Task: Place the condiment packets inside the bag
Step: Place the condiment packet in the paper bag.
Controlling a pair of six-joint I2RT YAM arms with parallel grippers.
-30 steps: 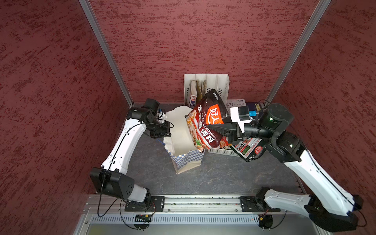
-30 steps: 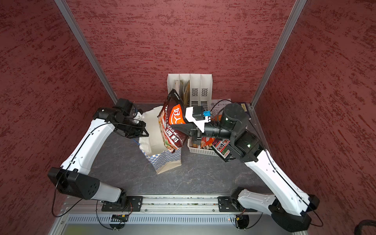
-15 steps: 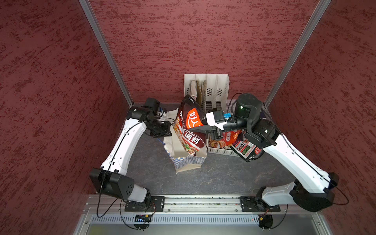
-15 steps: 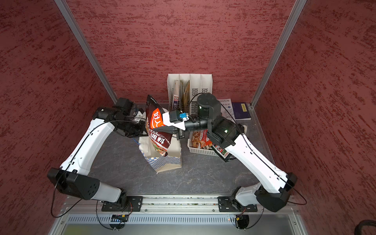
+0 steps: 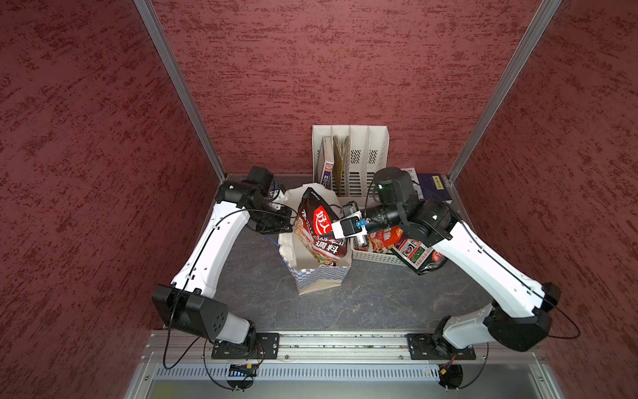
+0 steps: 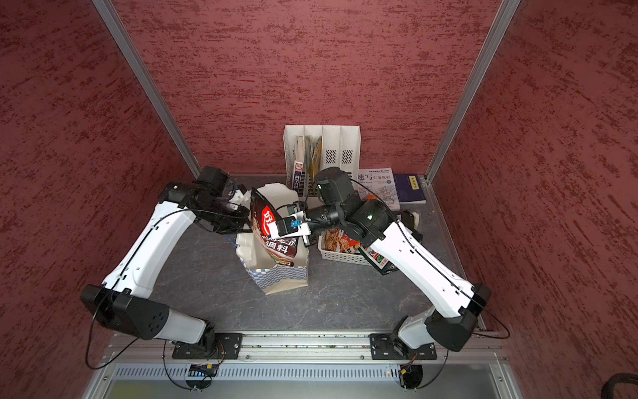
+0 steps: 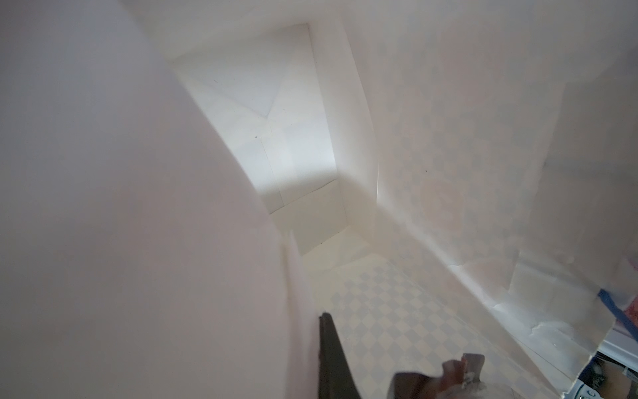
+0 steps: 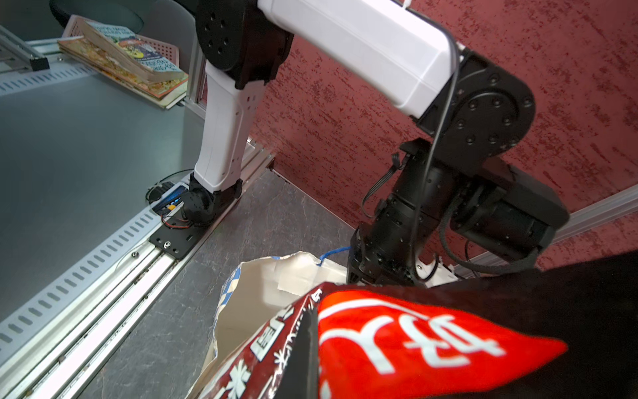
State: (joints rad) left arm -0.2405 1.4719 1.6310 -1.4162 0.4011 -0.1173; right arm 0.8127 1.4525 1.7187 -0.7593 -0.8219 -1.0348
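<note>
My right gripper should keep lowering the black packet along the bag's near side (image 5: 317, 274), as the black packet's lower end (image 5: 330, 257) is inside the bag's opening, and let go of it there.
The bag (image 5: 321, 276) (image 6: 281, 278) stands open mid-table, its white inside filling the left wrist view (image 7: 293, 138). My left gripper (image 5: 280, 221) (image 6: 243, 212) is shut on the bag's far-left rim; one dark finger (image 7: 328, 355) lies against the inner wall. My right gripper (image 5: 340, 230) (image 6: 281, 226) is shut on a black condiment packet (image 5: 319, 224) (image 6: 272, 228) (image 8: 414, 345) with a red logo. The packet hangs tilted, its lower end inside the bag's mouth, a corner (image 7: 431, 380) showing within. More condiment packets (image 5: 383, 241) (image 6: 340, 241) lie in the basket.
A white perforated basket (image 5: 373, 258) (image 6: 341, 258) sits right of the bag, a black packet (image 5: 419, 257) (image 6: 379, 260) draped over its near edge. A white file organizer (image 5: 350, 159) (image 6: 322, 152) stands at the back wall, books (image 6: 378, 184) beside it.
My right arm carried the packet leftward from above the basket to over the bag and lowered its end into the mouth. The left gripper kept its hold on the rim.
</note>
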